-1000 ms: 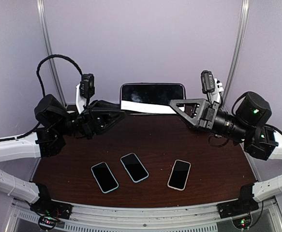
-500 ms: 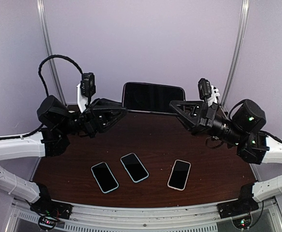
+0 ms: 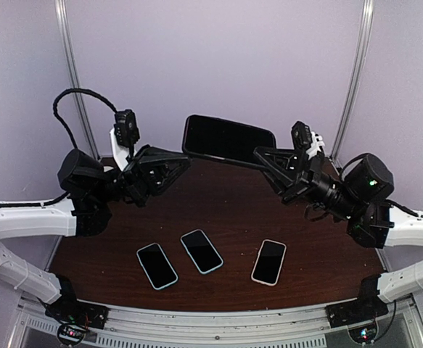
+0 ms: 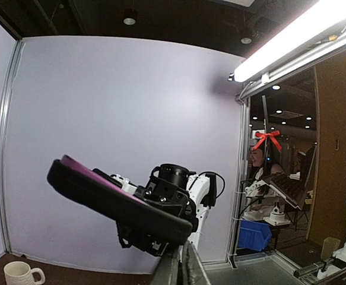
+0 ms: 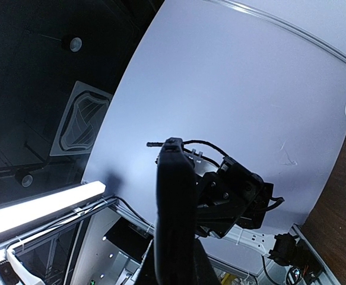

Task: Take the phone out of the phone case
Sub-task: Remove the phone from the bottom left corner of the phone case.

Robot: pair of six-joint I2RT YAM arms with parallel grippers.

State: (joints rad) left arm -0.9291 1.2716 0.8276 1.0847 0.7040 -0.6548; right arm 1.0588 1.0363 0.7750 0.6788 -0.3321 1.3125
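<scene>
Next, I open my left gripper and bring the case's end [image 3: 190, 136] between its fingers, because only the ends of my closed left gripper touch the case's lower corner [image 3: 186, 150].
A dark phone in its black phone case [image 3: 229, 138] is held in the air above the far edge of the table, long side sloping down to the right and face toward the top camera. My right gripper [image 3: 262, 156] is shut on its right end. In the right wrist view the case [image 5: 173, 202] rises edge-on from between the fingers. My left gripper [image 3: 185, 164] is shut, its tips at the case's lower left corner. In the left wrist view the case [image 4: 113, 199] slants just above the closed fingers [image 4: 174, 268], a pink-purple face showing on top. Whether the tips pinch the case's lip is hidden.
Three phones lie face up on the brown table [image 3: 233, 210]: one at the left [image 3: 157, 265], one in the middle [image 3: 201, 251], one at the right [image 3: 269, 262]. A white mug [image 4: 21, 274] stands by the back wall.
Both grippers have tipped the cased phone, its face still toward the camera. The white strip of glare on its screen no longer shows. The left jaws have closed.
</scene>
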